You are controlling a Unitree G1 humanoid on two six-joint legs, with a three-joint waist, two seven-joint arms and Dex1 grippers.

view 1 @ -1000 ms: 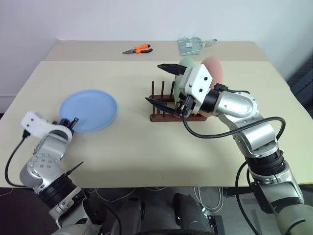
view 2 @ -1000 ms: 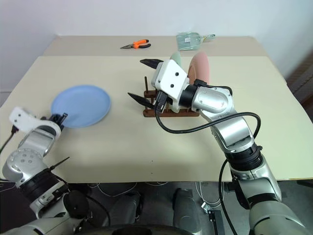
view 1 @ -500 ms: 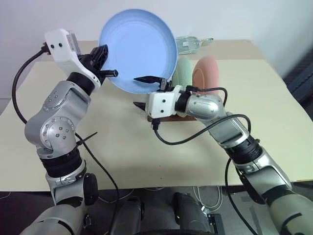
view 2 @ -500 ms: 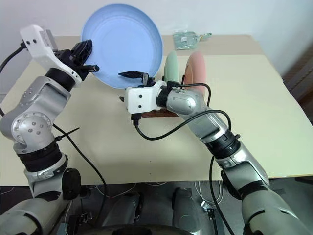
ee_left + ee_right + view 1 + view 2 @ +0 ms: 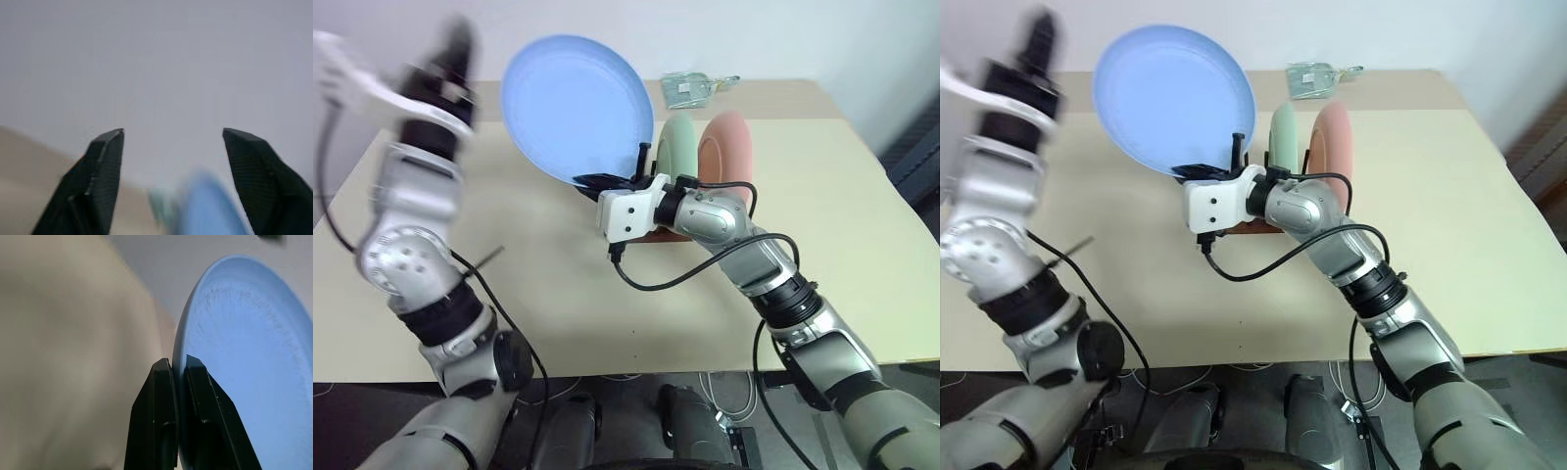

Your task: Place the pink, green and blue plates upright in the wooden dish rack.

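Observation:
The blue plate's flat side (image 5: 578,110) is across the rack's slots, so my right gripper should turn the blue plate parallel to the green plate (image 5: 678,149) before it lowers the blue plate into the rack.
The blue plate (image 5: 578,108) is held up on edge above the table, left of the rack. My right gripper (image 5: 605,182) is shut on its lower rim; in the right wrist view both fingers (image 5: 164,396) pinch the rim of the blue plate (image 5: 244,347). My left gripper (image 5: 458,54) hangs open in the air up and to the left, apart from the plate, its fingers (image 5: 105,166) spread wide. The green plate (image 5: 677,142) and pink plate (image 5: 729,147) stand upright in the wooden dish rack (image 5: 1263,227), which is mostly hidden behind my right hand.
A clear green dustpan (image 5: 695,88) lies at the back of the beige table (image 5: 852,245). A black cable loops from my right wrist over the table in front of the rack.
The blue plate rose from the table's left side on my left gripper. My right gripper closed on its lower rim; the left gripper opened, let go and swung up and away.

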